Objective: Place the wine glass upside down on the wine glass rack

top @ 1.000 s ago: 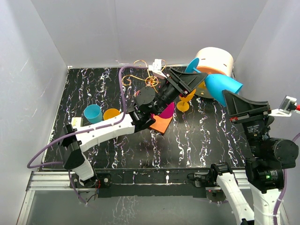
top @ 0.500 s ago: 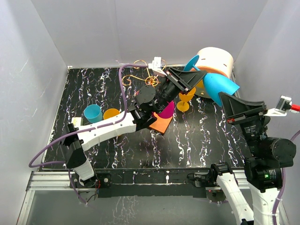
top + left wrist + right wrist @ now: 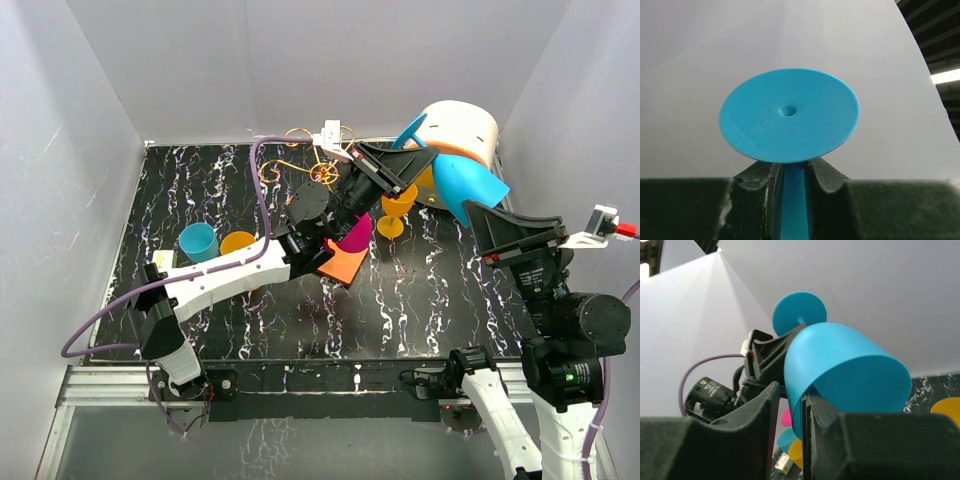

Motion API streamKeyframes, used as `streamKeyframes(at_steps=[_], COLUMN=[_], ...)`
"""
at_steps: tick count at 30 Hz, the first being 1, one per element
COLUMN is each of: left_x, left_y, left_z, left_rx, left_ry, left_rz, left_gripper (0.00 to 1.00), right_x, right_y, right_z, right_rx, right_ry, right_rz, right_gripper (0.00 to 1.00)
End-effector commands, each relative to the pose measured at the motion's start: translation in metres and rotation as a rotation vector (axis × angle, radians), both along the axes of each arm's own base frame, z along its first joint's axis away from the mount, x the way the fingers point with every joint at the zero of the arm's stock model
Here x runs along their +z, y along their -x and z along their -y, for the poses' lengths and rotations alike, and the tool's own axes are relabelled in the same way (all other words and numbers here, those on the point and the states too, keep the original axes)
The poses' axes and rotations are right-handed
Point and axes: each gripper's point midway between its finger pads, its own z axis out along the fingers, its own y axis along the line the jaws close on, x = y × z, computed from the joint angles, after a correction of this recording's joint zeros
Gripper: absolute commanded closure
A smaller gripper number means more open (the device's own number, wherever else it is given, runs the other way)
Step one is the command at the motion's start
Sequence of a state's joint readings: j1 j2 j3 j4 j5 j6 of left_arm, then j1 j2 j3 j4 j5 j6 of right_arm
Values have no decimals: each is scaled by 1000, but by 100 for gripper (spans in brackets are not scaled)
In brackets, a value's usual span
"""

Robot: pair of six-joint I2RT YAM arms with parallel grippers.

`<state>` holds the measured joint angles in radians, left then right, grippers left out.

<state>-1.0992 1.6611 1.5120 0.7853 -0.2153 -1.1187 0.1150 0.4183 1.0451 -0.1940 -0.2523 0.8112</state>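
The glass's stem [image 3: 794,200] is covered by my left gripper where the rack's wire goes, so my left gripper should turn the foot [image 3: 408,131] up for my right gripper to take the foot by its edge.
The blue wine glass [image 3: 468,185] hangs in the air at the back right, lying nearly sideways, foot [image 3: 411,133] toward the back. My left gripper [image 3: 402,168] is shut on its stem [image 3: 794,200], just under the round foot [image 3: 789,116]. My right gripper [image 3: 497,222] straddles the bowl's rim [image 3: 850,365], one finger inside and one finger [image 3: 762,410] outside with a small gap, so it is open. The wine glass rack [image 3: 322,172], gold wire on an orange base [image 3: 346,265], stands under the left arm, partly hidden.
A magenta glass [image 3: 356,236] and a yellow glass [image 3: 394,214] are by the rack. A blue cup [image 3: 198,242], an orange cup [image 3: 238,243] and a white block [image 3: 163,260] sit at the left. A round cream container [image 3: 460,125] stands at the back right.
The blue glass and my left gripper have shifted slightly left and toward the back. My right gripper has followed slightly left and sits a little lower.
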Motion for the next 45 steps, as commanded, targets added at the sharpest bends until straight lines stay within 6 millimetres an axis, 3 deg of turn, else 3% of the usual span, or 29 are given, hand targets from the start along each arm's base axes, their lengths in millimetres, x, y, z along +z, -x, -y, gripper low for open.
streamKeyframes(at_steps=[1, 4, 8, 16, 22, 25, 30, 34, 36, 41, 45], left_x=[48, 54, 49, 53, 42, 34, 13, -4, -3, -20, -31], left_y=[14, 7, -1, 3, 16, 25, 42, 51, 61, 73, 81], left_z=[-25, -21, -25, -35, -40, -43, -48, -58, -71, -85, -93], left_rx=[45, 67, 67, 105, 105, 98, 73, 74, 88, 83, 69], left_ry=[57, -62, -114, -253, -359, -413, -513, -551, -537, -571, -588], left_rz=[137, 214, 246, 426, 563, 650, 812, 875, 915, 977, 1005], left_gripper=[100, 100, 100, 100, 100, 100, 100, 100, 100, 100, 100], right_x=[-7, -13, -16, -22, -9, 5, 8, 15, 16, 15, 17], right_y=[-3, -8, -4, 8, 18, 22, 5, 4, 5, 6, 6], right_z=[7, 16, 25, 44, 51, 38, 1, -22, -32, -61, -72], right_rx=[-50, -112, -168, -272, -309, -239, -38, 110, 173, 393, 491], right_ry=[31, 42, 66, 102, 122, 158, 247, 281, 296, 261, 209], right_rz=[-49, -90, -106, -152, -140, -102, -181, -201, -205, -243, -245], right_gripper=[67, 50, 39, 35, 35, 36, 39, 42, 42, 41, 40])
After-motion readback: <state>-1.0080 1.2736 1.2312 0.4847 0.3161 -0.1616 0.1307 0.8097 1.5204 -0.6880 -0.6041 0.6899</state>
